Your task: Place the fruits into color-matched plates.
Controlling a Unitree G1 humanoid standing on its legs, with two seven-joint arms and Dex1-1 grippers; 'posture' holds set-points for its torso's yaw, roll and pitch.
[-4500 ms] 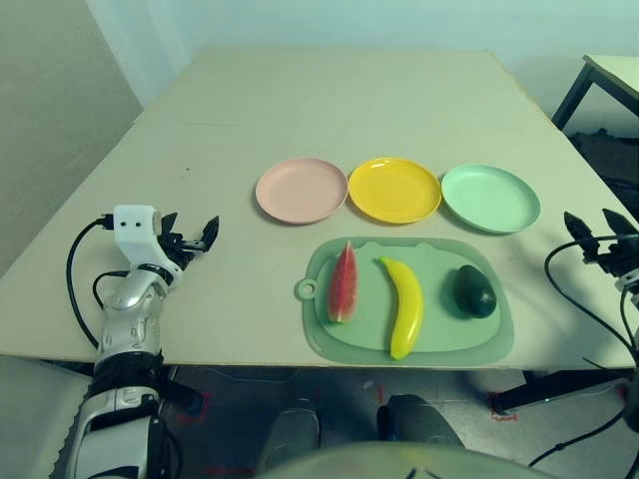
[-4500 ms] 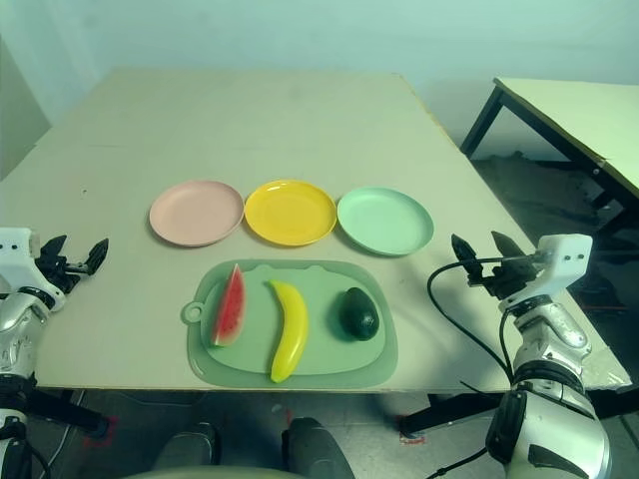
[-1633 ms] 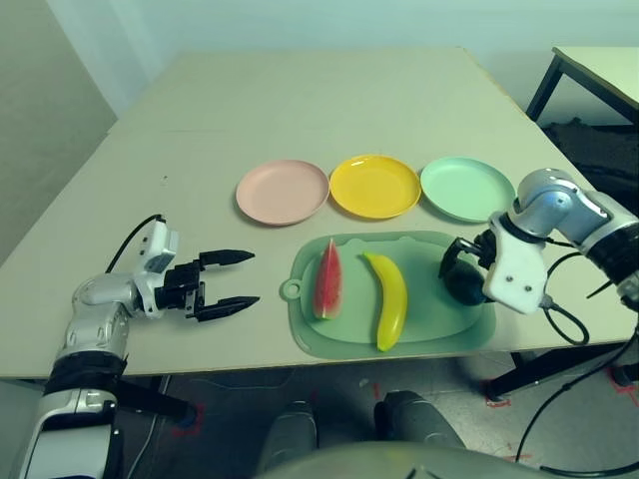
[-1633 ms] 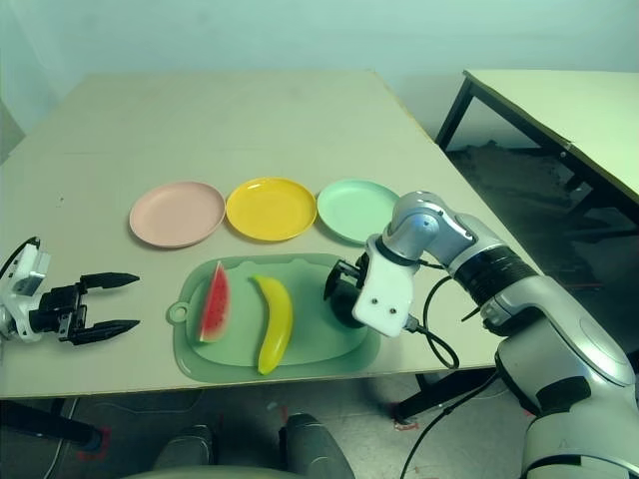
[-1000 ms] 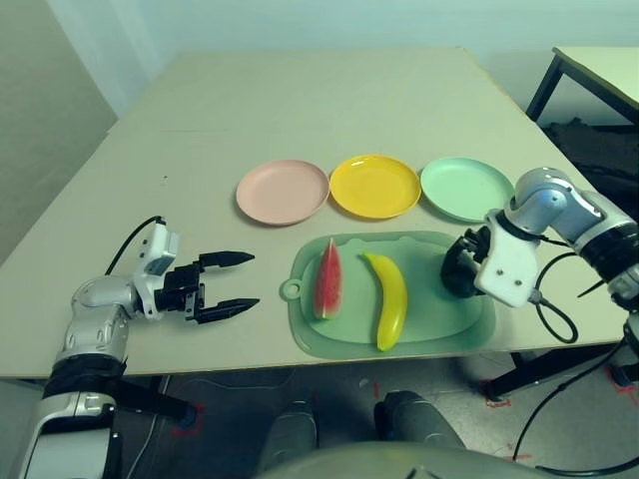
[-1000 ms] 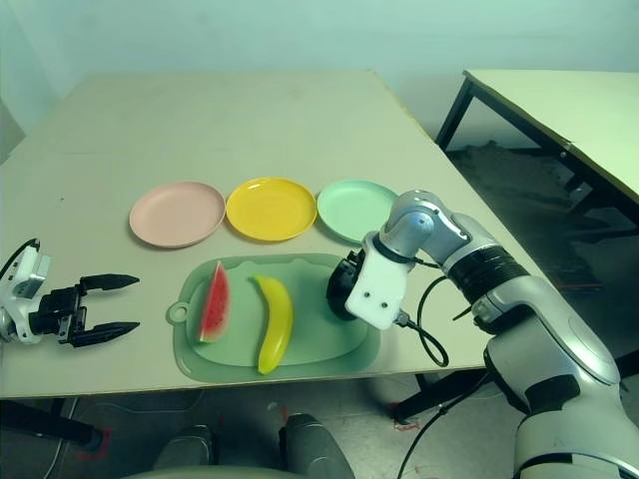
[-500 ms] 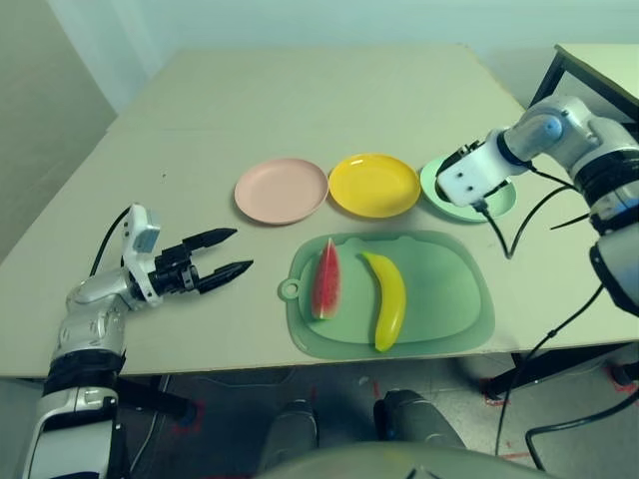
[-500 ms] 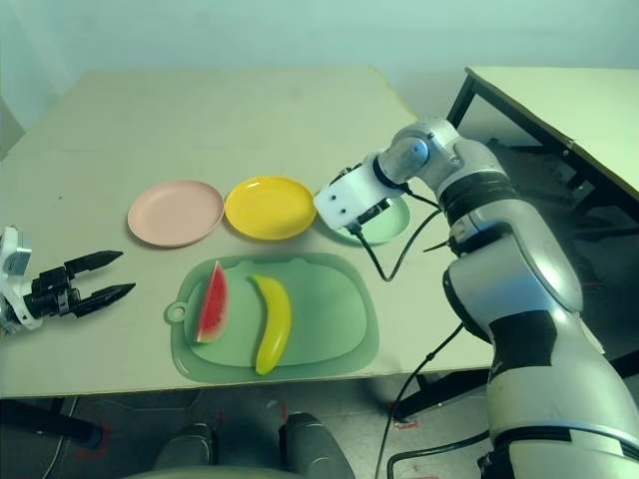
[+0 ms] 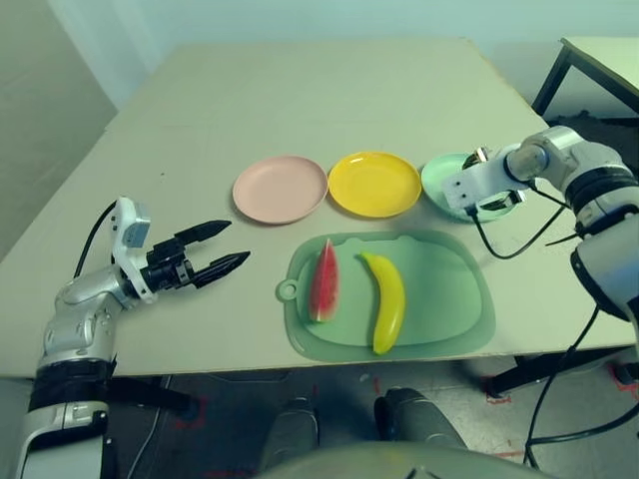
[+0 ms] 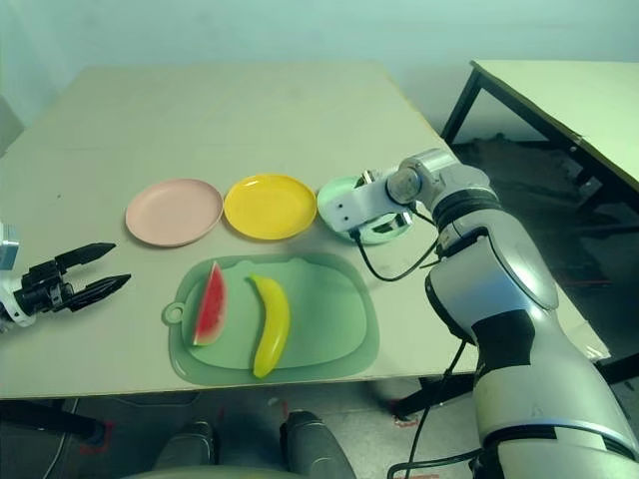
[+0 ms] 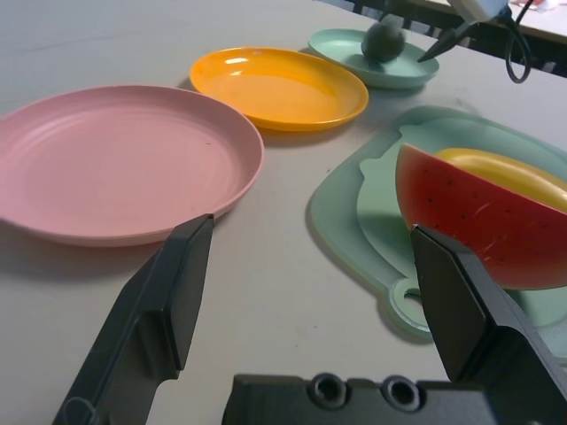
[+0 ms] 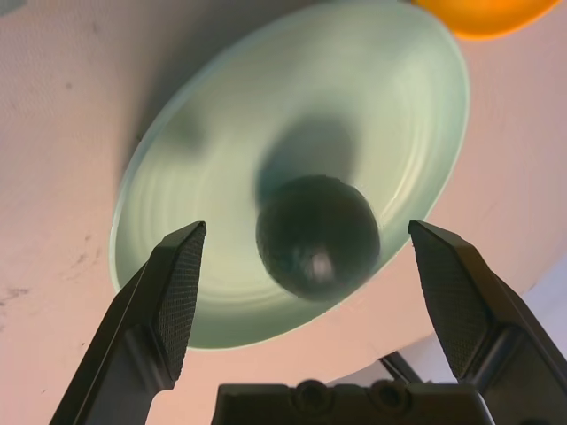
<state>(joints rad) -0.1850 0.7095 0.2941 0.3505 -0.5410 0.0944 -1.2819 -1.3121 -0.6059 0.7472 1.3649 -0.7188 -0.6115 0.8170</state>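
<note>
The avocado lies free in the mint green plate, so my right gripper should go next to the yellow banana and close across the banana's body.
The dark green avocado lies in the mint green plate, free between the spread fingers of my right gripper, which is open just above it. The plate sits at the right end of the row, beside the yellow plate and the pink plate. A red watermelon wedge and a yellow banana lie on the green mat. My left gripper is open and empty, hovering left of the mat and pointing between the pink plate and the mat.
A black cable loops from my right wrist over the table beside the mat. A second table stands off to the right. The table's front edge runs just below the mat.
My right gripper has opened and let go of the avocado, which now rests in the mint green plate. The arm has moved back, from the mat to above the plate. My left gripper stays open and has moved left and up, turning as it went.
</note>
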